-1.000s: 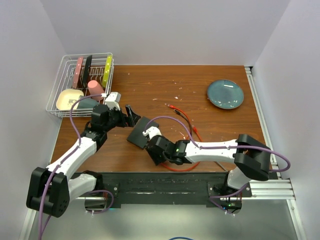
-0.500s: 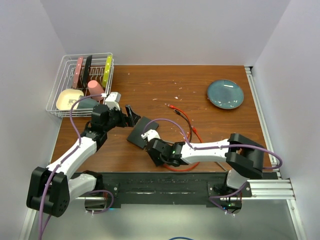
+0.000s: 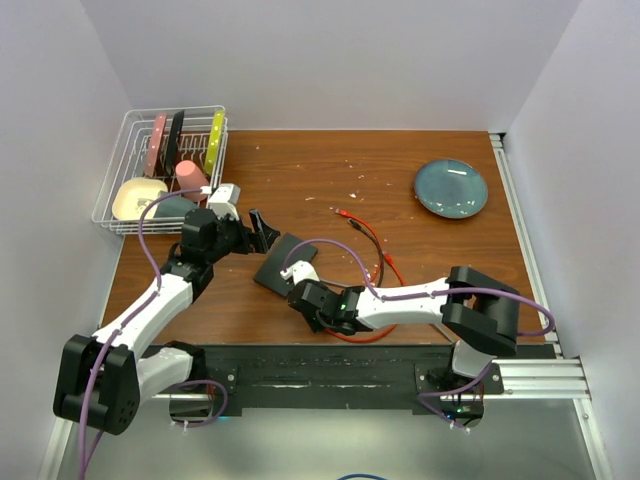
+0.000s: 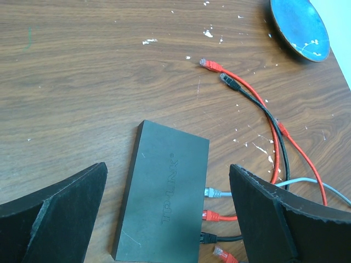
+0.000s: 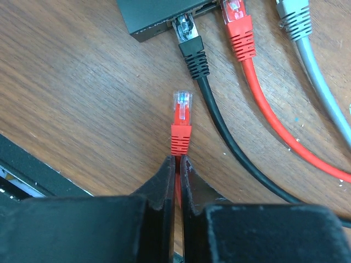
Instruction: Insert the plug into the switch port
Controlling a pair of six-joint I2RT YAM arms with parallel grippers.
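Note:
I should carry the loose red plug across to the switch's open edge (image 4: 208, 163) past the grey plug, because my right gripper is holding it next to the black plug's filled port (image 5: 184, 25).
The flat black switch (image 4: 164, 197) lies on the wooden table, its port edge (image 5: 164, 24) facing my right gripper. Grey (image 4: 211, 192), red (image 4: 211, 215) and black (image 4: 207, 237) plugs sit in that edge. A loose red plug (image 5: 181, 118) lies on the wood just short of the switch, pointing at it. My right gripper (image 5: 178, 161) is shut on the red cable right behind this plug. Above the switch my left gripper (image 4: 167, 166) hangs wide open, holding nothing. From above, the switch (image 3: 285, 262) lies between the left gripper (image 3: 262, 230) and the right gripper (image 3: 303, 295).
A round blue-grey plate (image 3: 451, 188) lies at the far right. A wire dish rack (image 3: 165, 165) with dishes stands at the far left. Red and black cables (image 3: 372, 245) trail across the middle, with spare plug ends (image 4: 211, 66) lying loose. The black base rail (image 5: 22, 170) runs close below the right gripper.
The right gripper has closed from half open onto the red cable behind the loose plug, and its arm has shifted slightly left. The left arm has not moved.

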